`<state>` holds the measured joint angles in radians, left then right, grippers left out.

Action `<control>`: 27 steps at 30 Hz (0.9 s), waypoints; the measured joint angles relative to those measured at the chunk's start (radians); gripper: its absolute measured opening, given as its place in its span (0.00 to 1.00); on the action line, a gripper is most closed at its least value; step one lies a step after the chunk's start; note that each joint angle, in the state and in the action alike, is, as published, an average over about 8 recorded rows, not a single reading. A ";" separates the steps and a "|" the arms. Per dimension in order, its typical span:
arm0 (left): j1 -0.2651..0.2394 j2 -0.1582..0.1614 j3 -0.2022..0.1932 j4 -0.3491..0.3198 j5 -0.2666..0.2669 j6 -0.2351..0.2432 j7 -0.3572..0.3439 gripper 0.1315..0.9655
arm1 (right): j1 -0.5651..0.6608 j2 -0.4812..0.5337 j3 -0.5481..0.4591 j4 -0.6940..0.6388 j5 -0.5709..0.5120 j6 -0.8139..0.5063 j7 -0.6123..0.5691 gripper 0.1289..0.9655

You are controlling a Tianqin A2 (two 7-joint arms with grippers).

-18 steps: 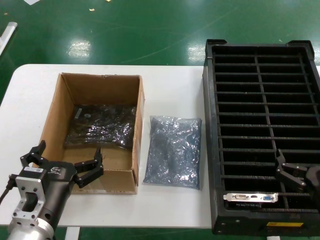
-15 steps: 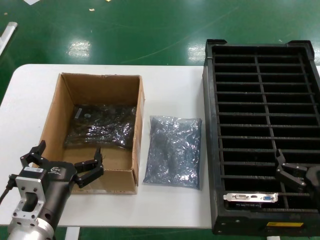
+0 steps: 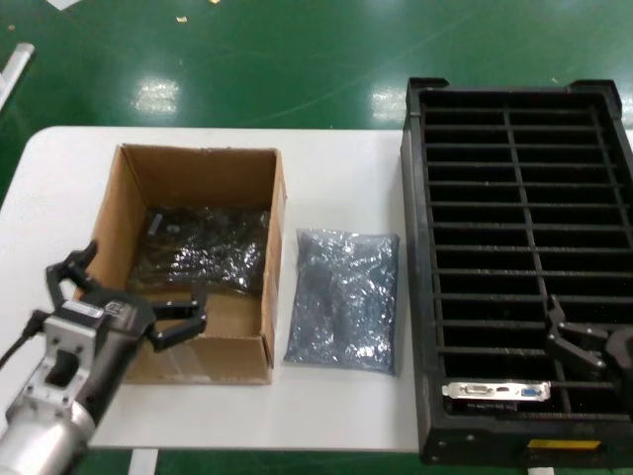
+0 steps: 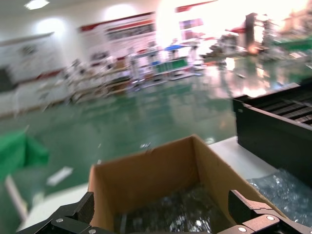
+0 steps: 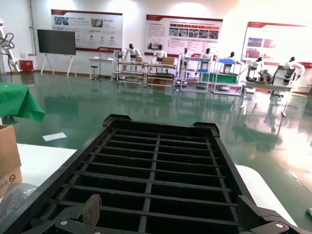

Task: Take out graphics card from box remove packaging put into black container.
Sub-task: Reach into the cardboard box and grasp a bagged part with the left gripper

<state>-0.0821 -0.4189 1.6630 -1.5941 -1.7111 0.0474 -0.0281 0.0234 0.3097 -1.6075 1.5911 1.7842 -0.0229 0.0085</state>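
Note:
The bottom of the box is clear along the dark bag's near edge (image 3: 220, 291). My left gripper should therefore go on reaching in with its fingers open until they are on both sides of the bag (image 3: 203, 247).
The brown box (image 3: 252, 213) stands on the left of the white table. A dark crinkly bag (image 3: 203, 247) lies inside it; whatever it holds is hidden. My left gripper (image 3: 134, 292) is open over the box's near wall, and in the left wrist view (image 4: 161, 207) its jaws frame the box (image 4: 146, 175) and the bag (image 4: 185, 209). A lighter grey-blue bag (image 3: 344, 297) lies flat on the table between the box and the black container (image 3: 417, 267). A graphics card (image 3: 495, 390) stands in the container's front row. My right gripper (image 3: 579, 341) is open and empty above the container's front right, as its wrist view (image 5: 169, 207) shows.
The white table (image 3: 336, 158) is bare behind the bag. The container (image 5: 156, 165) has several empty slotted rows. The box corner (image 5: 9, 151) shows in the right wrist view. Green floor surrounds the table.
My left gripper has moved forward and slightly to the right, over the box's near wall. The right arm, bags and card have not moved.

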 joint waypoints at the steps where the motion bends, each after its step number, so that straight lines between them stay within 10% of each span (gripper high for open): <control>1: -0.018 -0.017 0.008 0.006 0.019 0.010 -0.001 1.00 | 0.000 0.000 0.000 0.000 0.000 0.000 0.000 1.00; 11: -0.382 -0.113 0.067 0.217 0.361 0.281 0.007 1.00 | 0.000 0.000 0.000 0.000 0.000 0.000 0.000 1.00; 20: -0.711 -0.076 0.254 0.578 0.614 0.519 0.182 1.00 | 0.000 0.000 0.000 0.000 0.000 0.000 0.000 1.00; 27: -0.892 0.005 0.390 0.893 0.701 0.569 0.319 1.00 | 0.000 0.000 0.000 0.000 0.000 0.000 0.000 1.00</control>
<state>-0.9741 -0.4138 2.0526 -0.7012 -1.0098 0.6164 0.2914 0.0234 0.3097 -1.6075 1.5911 1.7842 -0.0229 0.0085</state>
